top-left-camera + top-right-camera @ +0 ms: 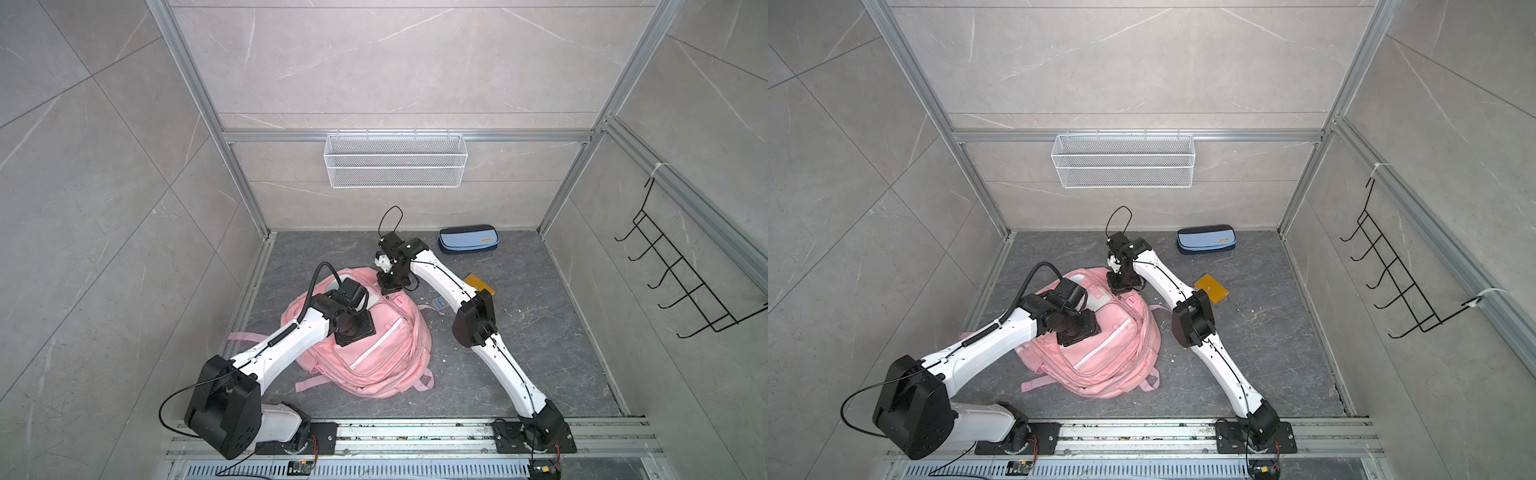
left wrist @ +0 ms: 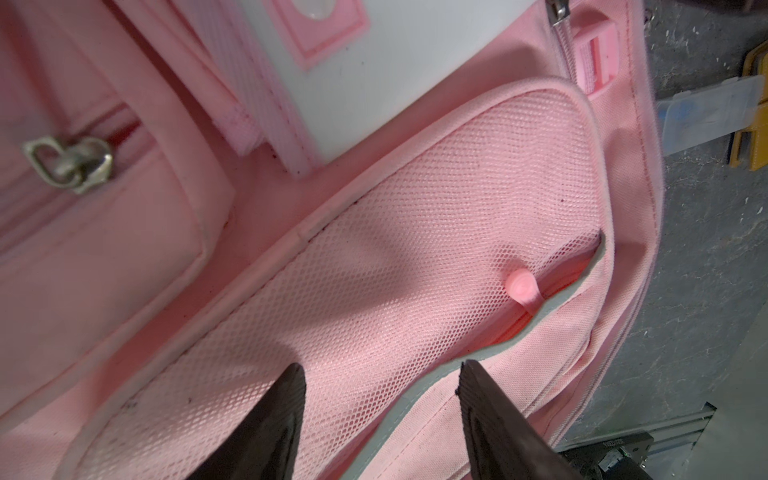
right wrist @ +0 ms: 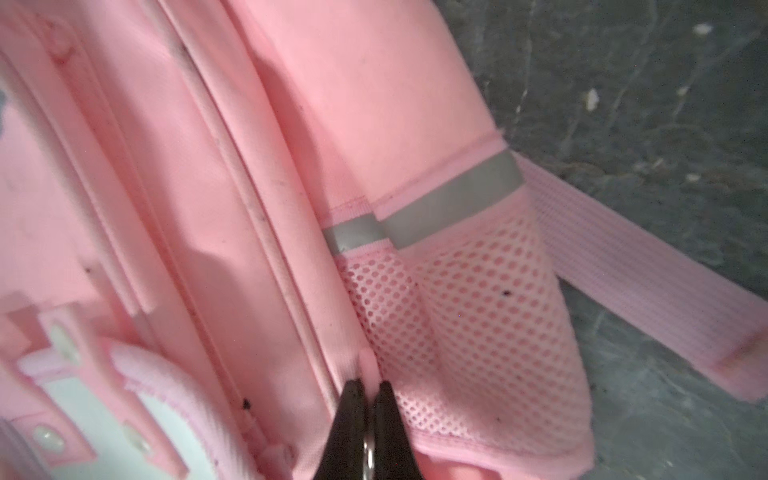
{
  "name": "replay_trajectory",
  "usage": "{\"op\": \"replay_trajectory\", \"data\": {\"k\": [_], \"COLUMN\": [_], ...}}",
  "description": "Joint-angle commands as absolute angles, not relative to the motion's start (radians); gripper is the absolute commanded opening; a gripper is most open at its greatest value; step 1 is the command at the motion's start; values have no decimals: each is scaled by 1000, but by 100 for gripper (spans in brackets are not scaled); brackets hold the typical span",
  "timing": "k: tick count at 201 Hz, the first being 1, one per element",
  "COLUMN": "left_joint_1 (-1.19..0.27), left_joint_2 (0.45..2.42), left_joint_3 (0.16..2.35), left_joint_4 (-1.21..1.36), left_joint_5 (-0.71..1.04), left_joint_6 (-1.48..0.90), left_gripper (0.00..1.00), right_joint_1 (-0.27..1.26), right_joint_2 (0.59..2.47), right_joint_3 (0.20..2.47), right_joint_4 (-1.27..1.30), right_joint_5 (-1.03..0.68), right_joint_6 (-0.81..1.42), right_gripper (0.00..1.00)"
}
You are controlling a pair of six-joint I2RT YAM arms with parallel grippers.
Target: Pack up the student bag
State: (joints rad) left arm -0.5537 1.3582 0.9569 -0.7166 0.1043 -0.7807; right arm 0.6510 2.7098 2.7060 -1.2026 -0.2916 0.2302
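Observation:
My left gripper should take the bag's piped rim [image 2: 553,388] beyond the mesh pocket's grey edge [image 2: 406,400], which it straddles now, and hold that rim up while my right gripper unzips.
The pink student bag [image 1: 386,353] [image 1: 1113,361] lies flat on the dark floor between both arms. My left gripper [image 2: 382,365] stands open just above the bag's front mesh pocket [image 2: 415,249], straddling its grey-edged slit, with nothing between the fingers; a pink zip pull [image 2: 521,286] sticks out of that slit farther along. My right gripper [image 3: 370,383] is at the bag's far top edge [image 1: 388,286], shut on a thin pink zipper pull tab [image 3: 368,365] beside the side mesh pocket [image 3: 478,332]. A metal ring shows between its fingers.
A blue pencil case [image 1: 467,239] lies by the back wall. A yellow flat item [image 1: 482,282] and a small clear box [image 1: 439,302] lie right of the bag, partly under the right arm. A white wire basket [image 1: 395,160] hangs on the back wall, a black hook rack [image 1: 681,282] on the right wall.

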Motion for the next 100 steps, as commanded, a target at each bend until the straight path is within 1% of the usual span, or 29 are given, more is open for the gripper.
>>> {"op": "replay_trajectory", "data": {"k": [1, 28, 51, 72, 86, 100], "left_joint_1": [-548, -546, -564, -648, -733, -782], "left_joint_2": [1331, 1348, 1362, 1393, 1431, 1465], "left_joint_3": [989, 1053, 1120, 1177, 1201, 1199], "left_joint_4": [-780, -839, -803, -782, -788, -775], "left_joint_5": [63, 13, 93, 97, 24, 3], "left_joint_6": [-696, -583, -455, -365, -322, -319], "left_gripper": [65, 68, 71, 72, 72, 71], "right_joint_1": [636, 624, 608, 572, 539, 507], "right_joint_2": [2614, 2466, 2374, 2306, 2263, 2220], "right_joint_3": [2598, 2413, 2266, 2130, 2037, 1945], "right_joint_4": [-1069, -897, -803, -715, -627, -524], "right_joint_5": [-355, -469, -513, -538, -580, -624], "right_joint_6": [159, 108, 80, 107, 151, 198], "right_gripper": [0, 0, 0, 0, 0, 0]}}
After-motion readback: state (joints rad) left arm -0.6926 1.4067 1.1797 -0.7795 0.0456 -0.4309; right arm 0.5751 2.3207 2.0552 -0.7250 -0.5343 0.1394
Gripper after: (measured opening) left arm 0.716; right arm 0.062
